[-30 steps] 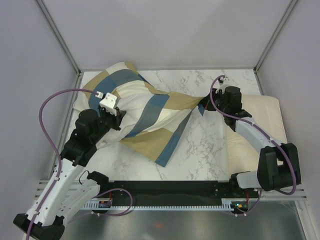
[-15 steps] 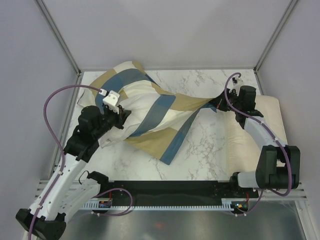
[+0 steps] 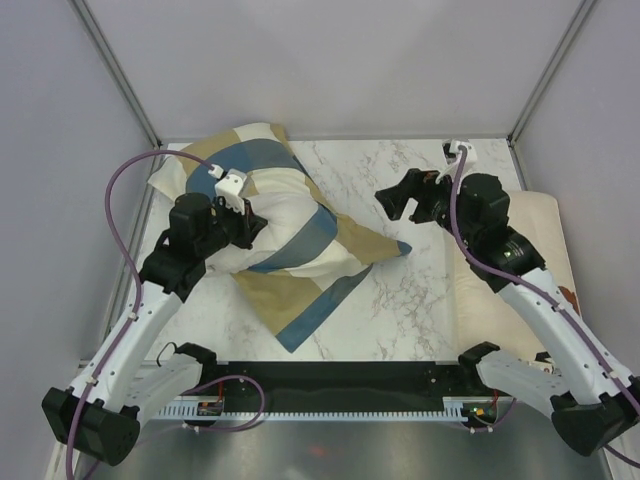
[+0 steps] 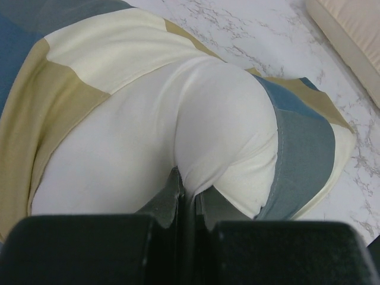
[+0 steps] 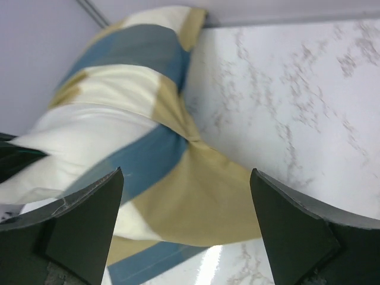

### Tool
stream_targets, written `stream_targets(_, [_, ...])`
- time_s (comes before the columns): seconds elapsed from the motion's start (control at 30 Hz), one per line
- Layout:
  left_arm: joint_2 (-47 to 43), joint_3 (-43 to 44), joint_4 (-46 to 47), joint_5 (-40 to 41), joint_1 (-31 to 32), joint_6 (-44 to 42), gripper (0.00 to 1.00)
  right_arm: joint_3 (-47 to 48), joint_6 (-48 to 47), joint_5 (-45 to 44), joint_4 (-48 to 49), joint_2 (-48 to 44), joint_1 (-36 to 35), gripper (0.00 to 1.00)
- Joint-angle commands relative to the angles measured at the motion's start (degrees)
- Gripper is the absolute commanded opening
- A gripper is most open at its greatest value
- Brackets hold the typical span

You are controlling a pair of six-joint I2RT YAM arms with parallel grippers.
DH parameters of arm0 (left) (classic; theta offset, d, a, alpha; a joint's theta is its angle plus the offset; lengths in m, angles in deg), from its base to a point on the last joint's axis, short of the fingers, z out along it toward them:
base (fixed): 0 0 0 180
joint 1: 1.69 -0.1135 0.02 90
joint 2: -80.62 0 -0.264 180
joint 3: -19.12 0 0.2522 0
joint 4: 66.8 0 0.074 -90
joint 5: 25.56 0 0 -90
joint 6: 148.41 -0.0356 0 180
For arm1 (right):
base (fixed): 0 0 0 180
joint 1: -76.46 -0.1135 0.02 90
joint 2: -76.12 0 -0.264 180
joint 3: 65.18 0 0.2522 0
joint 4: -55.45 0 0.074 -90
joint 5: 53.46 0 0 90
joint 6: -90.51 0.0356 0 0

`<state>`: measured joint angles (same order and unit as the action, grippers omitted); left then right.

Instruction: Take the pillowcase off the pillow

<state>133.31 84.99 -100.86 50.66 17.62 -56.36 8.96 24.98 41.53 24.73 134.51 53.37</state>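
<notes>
I keep moving my right gripper to the pillowcase's blue edge and close it on that edge [image 3: 293, 244]. The edge is free beside the white pillow [image 3: 281, 214], which my left gripper is holding.
The pillowcase [image 3: 300, 235], in blocks of steel blue, tan and cream, lies bunched on the left half of the table. Its slack end [image 5: 196, 202] trails toward the middle. The plain white pillow [image 4: 178, 119] bulges out of its open mouth. My left gripper [image 3: 250, 228] is shut on a pinch of the white pillow fabric [image 4: 187, 178], right at the case's opening. My right gripper [image 3: 398, 200] hangs open above the table, just behind the case's pointed tip [image 3: 400, 247]. Nothing is between its fingers [image 5: 89, 219].
A flatter cream pillow [image 3: 530, 235] lies along the right edge of the marble table [image 3: 430, 300], under my right arm. Grey walls with metal posts close in the back and sides. A black rail [image 3: 330, 385] runs along the near edge.
My right gripper has opened and let go of the pillowcase corner, which dropped slack toward the left. My left gripper kept its grip and shifted slightly toward the back.
</notes>
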Motion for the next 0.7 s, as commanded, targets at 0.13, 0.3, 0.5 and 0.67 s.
stream_targets(0.13, [-0.13, 0.35, 4.12, -2.57, 0.11, 2.88, 0.02, 8.87, 3.39, -10.69, 0.16, 9.97, -14.85, 0.94])
stream_targets(0.3, [-0.48, -0.26, 3.86, -1.34, 0.73, 2.35, 0.02, 15.46, 4.27, -16.59, 1.92, 23.75, -26.82, 0.94])
stream_targets(0.5, [-2.41, -1.31, 3.68, 0.77, 1.61, 1.74, 0.02, 22.14, 6.29, -23.61, -1.32, 35.19, -31.13, 0.94])
stream_targets(0.67, [-3.55, -1.76, 3.42, 3.49, 2.05, 1.82, 0.02, 23.56, 7.61, -30.03, -7.30, 38.81, -33.24, 0.79])
